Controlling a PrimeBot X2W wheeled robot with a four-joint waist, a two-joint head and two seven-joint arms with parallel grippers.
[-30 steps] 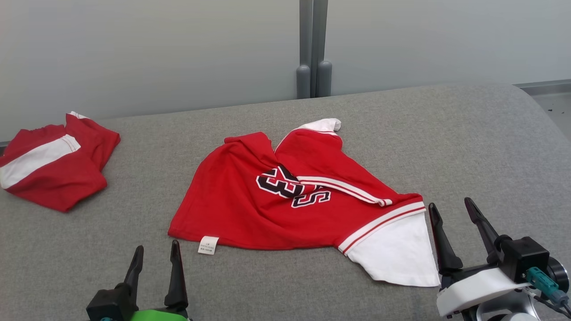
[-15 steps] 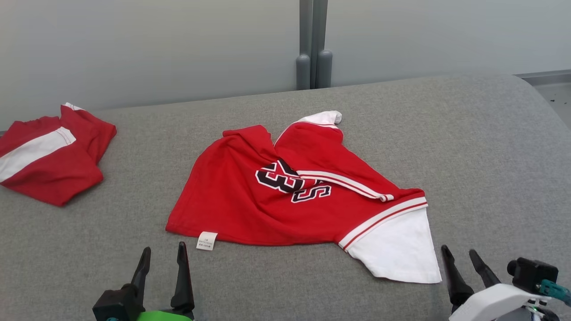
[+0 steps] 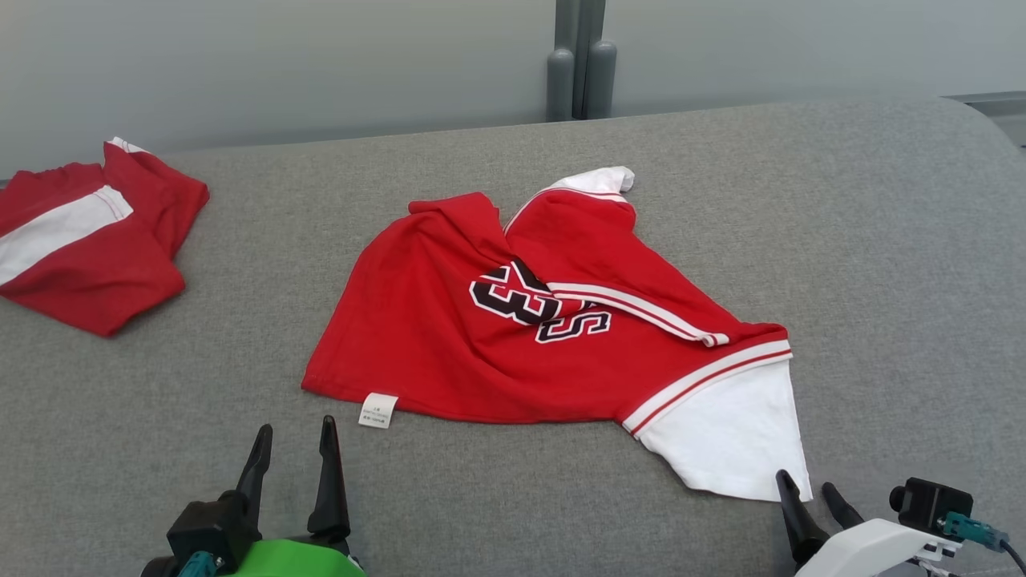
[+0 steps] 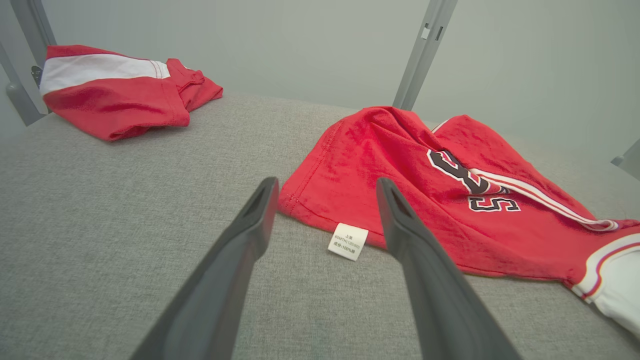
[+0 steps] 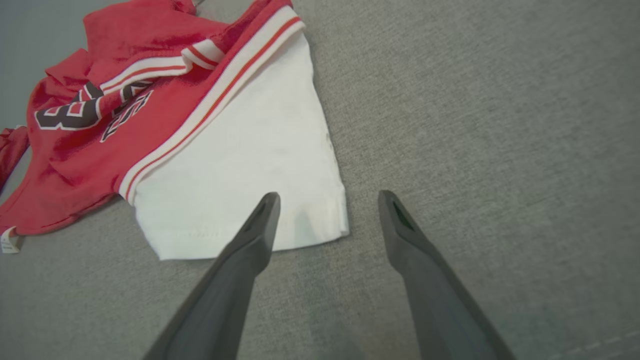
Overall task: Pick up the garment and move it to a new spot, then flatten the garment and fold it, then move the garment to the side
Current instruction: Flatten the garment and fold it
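Note:
The garment (image 3: pixel 414 327) will open out and show hidden lettering when I lift and pull its near edge, because the black-and-white numbers disappear under a fold (image 3: pixel 552 284).
The garment (image 3: pixel 481 336), a red shirt with black-and-white numbers and a white sleeve, lies crumpled in the middle of the grey padded surface (image 3: pixel 882 240). Its white care label (image 3: pixel 378 409) sticks out at the near hem. My left gripper (image 3: pixel 295 429) stands open just short of that hem, nothing between its fingers; in the left wrist view the left gripper (image 4: pixel 326 185) frames the label (image 4: pixel 348 241) and the garment (image 4: pixel 400 165). My right gripper (image 3: pixel 804 481) is open at the near corner of the white sleeve. Through the right wrist camera, the right gripper (image 5: pixel 328 196) hovers over the garment (image 5: pixel 240 150) at that sleeve's corner.
A second red-and-white garment (image 3: pixel 80 240) lies bunched at the far left of the surface, also in the left wrist view as the second garment (image 4: pixel 115 100). A grey post (image 3: pixel 581 72) stands against the pale wall behind. Bare grey surface stretches to the right of the shirt.
The head camera has tilted, shifting the whole picture. My right gripper has come down from beside the white sleeve's right edge to its near corner. The garment lies unchanged.

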